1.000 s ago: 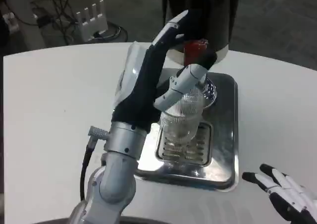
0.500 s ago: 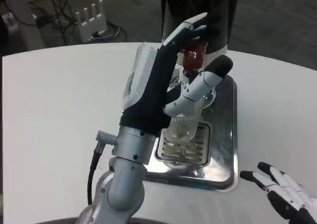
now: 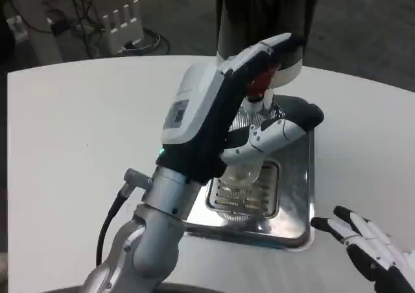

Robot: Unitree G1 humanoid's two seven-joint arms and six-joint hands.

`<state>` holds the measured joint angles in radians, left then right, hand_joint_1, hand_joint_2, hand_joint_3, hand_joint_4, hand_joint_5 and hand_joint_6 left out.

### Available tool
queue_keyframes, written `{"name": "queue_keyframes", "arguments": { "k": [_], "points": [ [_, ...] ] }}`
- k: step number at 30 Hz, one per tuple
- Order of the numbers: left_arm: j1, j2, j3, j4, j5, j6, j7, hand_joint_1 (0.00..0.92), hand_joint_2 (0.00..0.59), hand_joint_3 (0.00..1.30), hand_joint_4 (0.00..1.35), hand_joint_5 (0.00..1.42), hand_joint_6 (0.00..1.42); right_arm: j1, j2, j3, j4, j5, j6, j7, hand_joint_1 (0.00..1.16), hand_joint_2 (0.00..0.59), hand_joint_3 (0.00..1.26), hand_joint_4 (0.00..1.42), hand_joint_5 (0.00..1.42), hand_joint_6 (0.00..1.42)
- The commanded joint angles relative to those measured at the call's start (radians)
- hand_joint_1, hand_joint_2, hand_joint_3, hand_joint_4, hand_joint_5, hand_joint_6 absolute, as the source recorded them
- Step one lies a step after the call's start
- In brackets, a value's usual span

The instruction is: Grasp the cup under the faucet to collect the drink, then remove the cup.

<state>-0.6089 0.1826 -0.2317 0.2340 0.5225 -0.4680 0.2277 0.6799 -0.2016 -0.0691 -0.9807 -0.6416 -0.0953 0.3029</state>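
Note:
The clear ribbed cup point(image 3: 242, 176) under the faucet lets the drip grate point(image 3: 241, 199) show through, so the cup will hold only a shallow drink when I lift it.
A clear ribbed cup point(image 3: 244, 174) stands on the drip grate point(image 3: 245, 201) of the steel tray point(image 3: 297, 202), under the red faucet point(image 3: 260, 83) of the dark dispenser point(image 3: 266, 14). My left hand point(image 3: 220, 111) hovers over the cup and hides its upper part. Its fingers stretch up beside the red faucet, and its thumb point(image 3: 285, 129) sticks out to the right above the cup's front, off the glass. My right hand point(image 3: 364, 246) hovers over the table's near right corner with its fingers spread and nothing in it.
The white table point(image 3: 78, 137) has free room to the left of the tray. A white power strip point(image 3: 120, 21) and cables lie on the floor beyond the far edge.
My left hand has swung right; its thumb has come off the cup's side and now points out over the tray. The right hand has hardly moved.

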Motion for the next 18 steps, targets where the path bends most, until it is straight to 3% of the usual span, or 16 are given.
{"name": "queue_keyframes", "arguments": {
  "k": [1,12,18],
  "points": [
    [-0.001,0.017,-0.035,0.017,0.035,-0.031,-0.017,0.0,0.091,0.3,0.26,0.37,0.31,0.005,0.001,-0.003,0.003,0.009,0.004,-0.001,0.59,0.466,0.13,0.0,0.0,0.0],
    [-0.007,0.051,-0.067,0.014,0.086,-0.06,-0.004,0.0,0.091,0.3,0.27,0.37,0.31,0.012,0.001,-0.003,0.001,0.018,0.0,-0.003,0.59,0.466,0.13,0.0,0.0,0.0],
    [-0.007,0.076,-0.083,0.006,0.128,-0.066,0.005,0.0,0.091,0.3,0.28,0.37,0.32,-0.017,0.009,0.019,0.037,0.063,0.01,-0.009,0.59,0.464,0.13,0.0,0.0,0.0]
  ]
}}
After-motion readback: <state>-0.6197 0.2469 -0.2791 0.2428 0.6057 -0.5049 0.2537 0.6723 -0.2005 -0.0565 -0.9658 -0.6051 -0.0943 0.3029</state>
